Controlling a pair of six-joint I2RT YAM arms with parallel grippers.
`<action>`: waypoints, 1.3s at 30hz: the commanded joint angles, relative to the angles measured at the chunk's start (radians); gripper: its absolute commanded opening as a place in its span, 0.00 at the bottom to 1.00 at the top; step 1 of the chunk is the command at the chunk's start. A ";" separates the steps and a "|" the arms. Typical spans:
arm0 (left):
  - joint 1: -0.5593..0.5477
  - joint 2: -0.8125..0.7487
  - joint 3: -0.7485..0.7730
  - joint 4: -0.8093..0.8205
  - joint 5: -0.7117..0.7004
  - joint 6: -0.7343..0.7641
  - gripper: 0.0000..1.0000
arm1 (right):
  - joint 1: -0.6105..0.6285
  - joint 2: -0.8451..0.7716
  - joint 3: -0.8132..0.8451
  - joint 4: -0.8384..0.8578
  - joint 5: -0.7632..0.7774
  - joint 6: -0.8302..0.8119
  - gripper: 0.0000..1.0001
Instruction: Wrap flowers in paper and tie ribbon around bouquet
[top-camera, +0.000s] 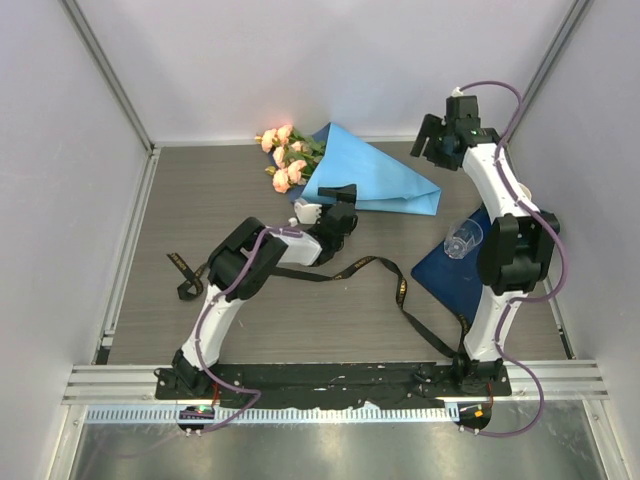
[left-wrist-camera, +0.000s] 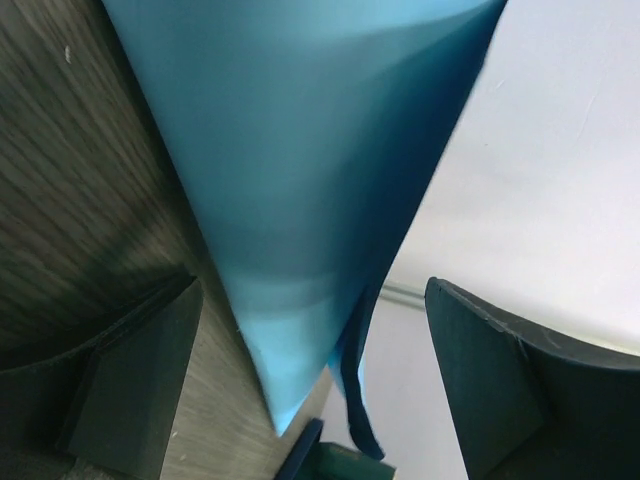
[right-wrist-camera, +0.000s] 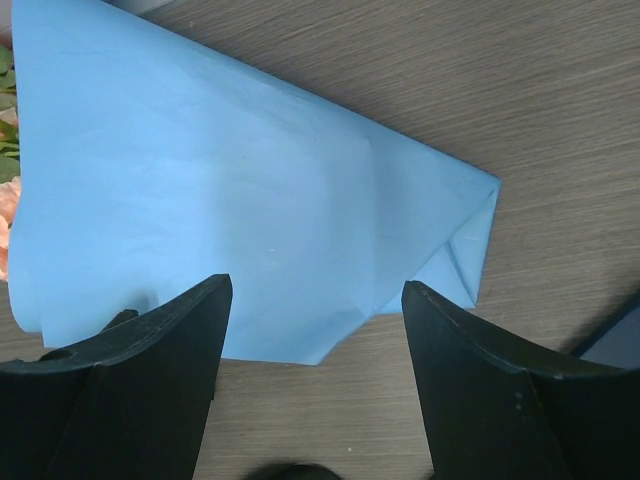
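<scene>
The pink roses (top-camera: 288, 161) will turn along with the cone when I turn it, because light blue paper (top-camera: 367, 177) is folded over the stems.
The bouquet lies at the back of the table: pink roses (top-camera: 283, 155) stick out of a cone of light blue paper (top-camera: 385, 180) whose narrow end points right. My left gripper (top-camera: 338, 208) is open at the cone's near edge; in the left wrist view the paper (left-wrist-camera: 310, 180) runs between its wide-apart fingers (left-wrist-camera: 140, 380), ungripped. My right gripper (top-camera: 427, 140) hovers open above the cone's narrow end, and the folded paper (right-wrist-camera: 230, 190) lies below its fingertips (right-wrist-camera: 500, 390). The black ribbon (top-camera: 380, 268) trails loose across the table in front of the bouquet.
A dark navy mat (top-camera: 440, 280) lies at the right by the right arm, with a clear plastic cup (top-camera: 463, 240) on its side on it. One ribbon end (top-camera: 185, 275) curls at the left; the other runs toward the right arm's base (top-camera: 445, 335). White walls enclose the table.
</scene>
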 joint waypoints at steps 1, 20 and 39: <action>-0.005 0.056 0.078 -0.081 -0.088 -0.100 1.00 | -0.015 -0.107 -0.046 0.078 -0.010 -0.020 0.75; 0.049 0.406 0.422 0.066 -0.168 -0.012 0.40 | -0.041 -0.305 -0.224 0.202 -0.055 0.047 0.75; 0.213 0.136 -0.113 0.646 0.358 0.114 0.00 | 0.126 -0.503 -0.577 0.373 -0.098 0.196 0.68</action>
